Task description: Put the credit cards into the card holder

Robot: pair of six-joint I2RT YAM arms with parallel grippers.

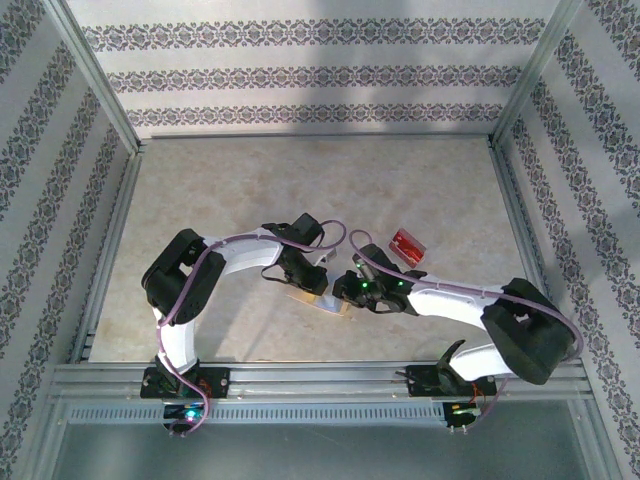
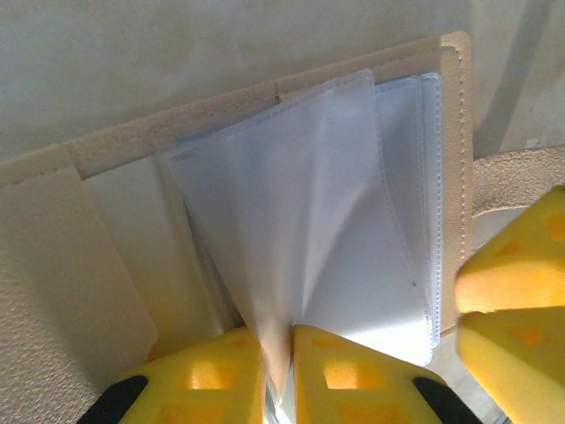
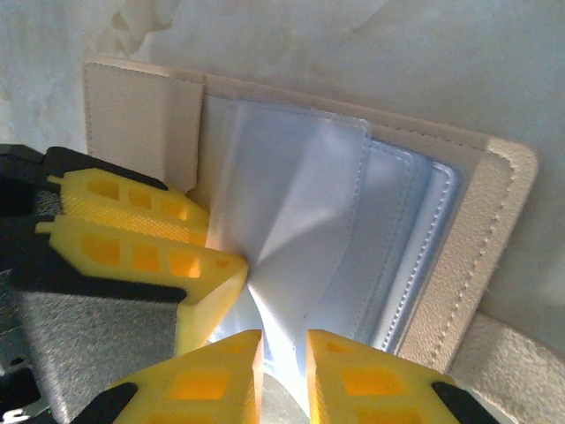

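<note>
I should first open my left gripper and back it off, because it is over the card holder's flap side (image 2: 88,256). My right gripper should then fold the pocket sheet (image 3: 287,172) over there.
The tan card holder (image 1: 326,303) lies open on the table between my two grippers. In the left wrist view its pale lilac pockets (image 2: 353,203) fan upward. My left gripper (image 2: 281,343) is shut on one see-through pocket sheet at its lower edge. In the right wrist view the card holder (image 3: 146,124) shows the same fanned pockets. My right gripper (image 3: 284,343) stands slightly open, with a pocket sheet running loosely through the gap. The left gripper's fingers (image 3: 141,243) sit just left of it. A clear plastic rack of red cards stands on the table, behind the right gripper (image 1: 350,290).
Aluminium frame rails (image 1: 300,375) run along the near edge and both sides of the beige table (image 1: 300,190). Patterned walls close in the back and sides. The card holder's snap tab (image 2: 516,177) sticks out on the right, above the right gripper's fingers (image 2: 512,291).
</note>
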